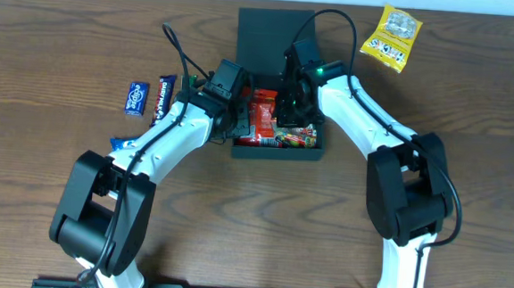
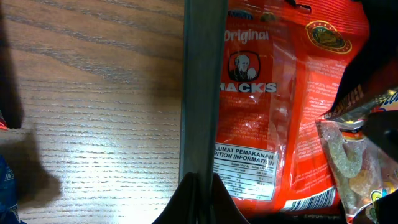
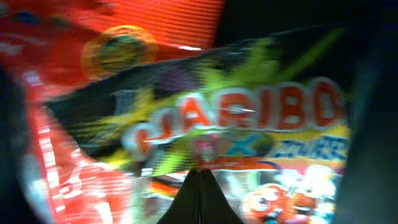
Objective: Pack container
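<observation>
The Haribo packet's corner (image 3: 81, 121) sits at a slant over the red packet. Next, my right gripper lifts away first, then pushes down at the Haribo packet's front end (image 1: 296, 143).
The container (image 1: 321, 146) is a dark box in the middle of the table, with its flap lid (image 1: 273, 33) open at the back. It holds a red snack packet (image 1: 261, 113) and a Haribo packet (image 1: 295, 136). My left gripper (image 1: 234, 116) is shut on the container's left wall (image 2: 200, 87), with its fingertips (image 2: 198, 186) pinching the wall's edge; the red packet (image 2: 267, 106) lies just inside. My right gripper (image 1: 293, 106) is inside the container. Its fingers (image 3: 199, 182) are shut together right over the Haribo packet (image 3: 249, 118). That view is blurred.
A blue packet (image 1: 136, 97) and a dark bar (image 1: 164, 98) lie left of the container. Another blue packet (image 1: 120, 142) shows beside my left arm. A yellow bag (image 1: 391, 36) lies at the back right.
</observation>
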`<state>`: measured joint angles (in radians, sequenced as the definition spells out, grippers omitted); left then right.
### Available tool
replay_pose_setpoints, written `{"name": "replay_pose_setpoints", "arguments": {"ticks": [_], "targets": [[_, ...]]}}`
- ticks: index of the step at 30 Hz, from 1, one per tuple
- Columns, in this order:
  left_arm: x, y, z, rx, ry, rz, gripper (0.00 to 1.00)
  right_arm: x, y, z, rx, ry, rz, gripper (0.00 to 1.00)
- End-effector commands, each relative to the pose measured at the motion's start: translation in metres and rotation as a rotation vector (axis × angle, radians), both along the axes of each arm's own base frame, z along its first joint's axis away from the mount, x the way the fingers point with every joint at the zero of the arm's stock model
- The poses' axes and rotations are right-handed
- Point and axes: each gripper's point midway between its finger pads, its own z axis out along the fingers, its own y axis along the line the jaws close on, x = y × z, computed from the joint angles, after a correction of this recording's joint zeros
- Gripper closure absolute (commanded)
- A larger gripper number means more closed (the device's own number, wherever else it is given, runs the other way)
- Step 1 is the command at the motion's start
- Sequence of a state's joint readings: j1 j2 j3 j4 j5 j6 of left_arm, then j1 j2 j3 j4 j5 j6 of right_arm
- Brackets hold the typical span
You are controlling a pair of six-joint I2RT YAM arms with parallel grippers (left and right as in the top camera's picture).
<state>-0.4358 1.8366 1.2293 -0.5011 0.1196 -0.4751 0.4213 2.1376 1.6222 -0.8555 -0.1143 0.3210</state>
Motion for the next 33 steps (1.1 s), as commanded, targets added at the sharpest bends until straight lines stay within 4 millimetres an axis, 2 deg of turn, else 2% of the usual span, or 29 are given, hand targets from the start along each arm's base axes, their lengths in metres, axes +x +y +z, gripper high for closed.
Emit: {"name": "replay_pose_setpoints", "arguments": {"ticks": [1,5,8,12,15,20,25,33], "targets": [[-0.002,0.002,-0.001,-0.003,0.024,0.027,0.94,0.003,-0.017,-0.015,-0.096,0.000,-0.058,0.98],[-0.003,0.002,-0.001,-0.002,0.027,0.027,0.94,0.007,-0.016,-0.014,-0.084,-0.009,-0.069,0.98],[-0.003,0.002,-0.001,-0.002,0.027,0.027,0.94,0.008,-0.007,-0.009,-0.039,-0.006,-0.060,0.98],[-0.003,0.002,-0.001,-0.002,0.027,0.026,0.95,0.016,0.009,0.009,0.044,-0.022,-0.046,0.98],[-0.003,0.002,-0.001,-0.002,0.027,0.026,0.94,0.028,0.013,0.025,0.068,-0.062,-0.049,0.98],[-0.003,0.002,-0.001,-0.002,0.027,0.026,0.95,0.040,0.023,0.036,0.160,-0.091,-0.043,0.98],[-0.003,0.002,-0.001,-0.002,0.027,0.027,0.94,0.046,0.028,0.030,0.181,-0.115,-0.028,0.99],[-0.003,0.002,-0.001,-0.002,0.026,0.026,0.94,0.044,0.029,-0.002,0.158,-0.076,-0.026,0.99]]}}
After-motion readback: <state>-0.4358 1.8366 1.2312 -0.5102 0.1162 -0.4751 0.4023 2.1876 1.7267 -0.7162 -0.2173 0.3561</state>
